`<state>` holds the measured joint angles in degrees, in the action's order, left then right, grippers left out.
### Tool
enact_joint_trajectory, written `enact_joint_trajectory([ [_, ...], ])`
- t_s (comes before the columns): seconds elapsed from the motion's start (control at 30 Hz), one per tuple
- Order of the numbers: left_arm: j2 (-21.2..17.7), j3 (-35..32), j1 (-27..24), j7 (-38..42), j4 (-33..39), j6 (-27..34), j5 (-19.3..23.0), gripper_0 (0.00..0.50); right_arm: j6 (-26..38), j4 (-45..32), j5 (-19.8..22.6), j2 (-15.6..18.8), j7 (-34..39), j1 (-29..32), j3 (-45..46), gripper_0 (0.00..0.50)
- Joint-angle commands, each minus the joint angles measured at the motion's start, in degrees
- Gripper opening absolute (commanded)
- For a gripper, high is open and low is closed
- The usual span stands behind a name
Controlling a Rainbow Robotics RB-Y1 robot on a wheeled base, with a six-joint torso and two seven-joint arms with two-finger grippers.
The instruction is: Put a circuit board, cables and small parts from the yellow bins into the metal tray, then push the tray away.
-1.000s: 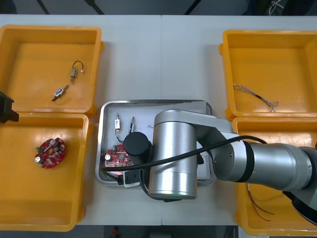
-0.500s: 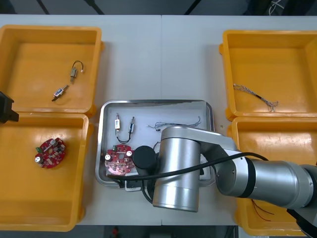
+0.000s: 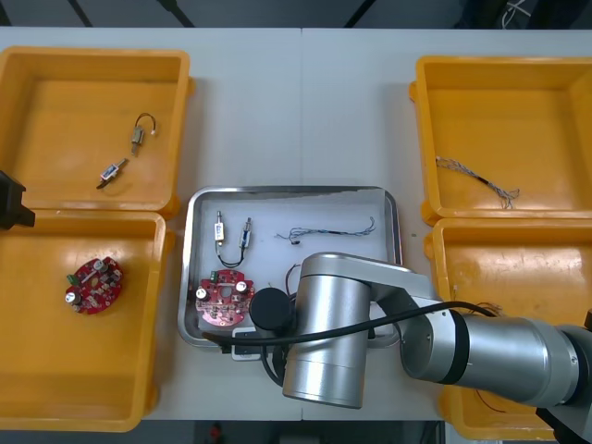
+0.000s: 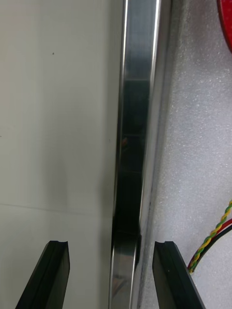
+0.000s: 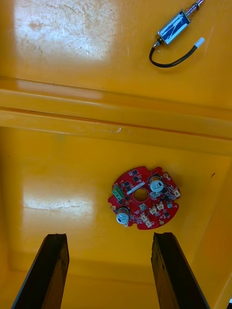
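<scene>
My gripper will push the tray, and the circuit board [image 3: 225, 297] and cables will move along in place, because they lie flat on the tray's white inside [image 3: 270, 252].
The metal tray [image 3: 287, 191], white inside, lies between the bins. It holds a red circuit board [image 3: 222, 299], two small metal parts [image 3: 220, 228] and a blue and white cable [image 3: 328, 231]. My right arm hangs over the tray's near edge. My right gripper [image 4: 112, 244] is open, its fingers standing either side of the tray's shiny rim [image 4: 137, 96]; a red and yellow cable [image 4: 212, 241] lies just inside. My left gripper [image 5: 108, 236] is open above another circuit board [image 5: 144, 198] in the near left bin.
The far left bin [image 3: 92, 57] holds two small metal parts [image 3: 139, 134]. A blue and white cable [image 3: 476, 178] lies in the far right bin. Thin red wires [image 3: 486, 398] show in the near right bin beside my right arm.
My right arm has drawn back toward the table's near edge, uncovering the circuit board and the cable in the tray. The tray and the left arm have stayed put.
</scene>
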<state>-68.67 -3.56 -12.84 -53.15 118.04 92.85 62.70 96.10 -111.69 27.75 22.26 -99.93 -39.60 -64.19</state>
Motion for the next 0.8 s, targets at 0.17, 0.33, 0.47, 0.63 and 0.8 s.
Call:
enact_joint_trajectory([
  [0.17,-2.78,-1.1,0.54,-2.92,-0.01,-0.48,0.23,0.5,-0.92,-0.28,-1.29,-1.87,1.76,0.93,-0.84,0.024],
  [0.33,-2.78,-1.1,0.54,-2.92,-0.01,-0.48,0.23,0.5,-0.92,-0.28,-1.38,-1.61,1.76,0.93,-0.84,0.0],
  [0.47,-2.78,-1.1,0.54,-2.92,-0.01,-0.48,0.23,0.5,-0.92,-0.9,-2.79,-0.2,1.67,-0.13,-0.84,0.0],
  [0.63,-2.78,-1.1,0.54,-2.92,-0.01,-0.48,0.23,0.5,-0.92,-1.08,-2.52,1.55,1.76,-4.0,-0.84,0.0],
  [0.8,-2.78,-1.1,0.54,-2.92,-0.01,-0.48,0.23,0.5,-0.92,-0.99,-0.77,2.7,2.55,-7.95,-0.84,0.0],
])
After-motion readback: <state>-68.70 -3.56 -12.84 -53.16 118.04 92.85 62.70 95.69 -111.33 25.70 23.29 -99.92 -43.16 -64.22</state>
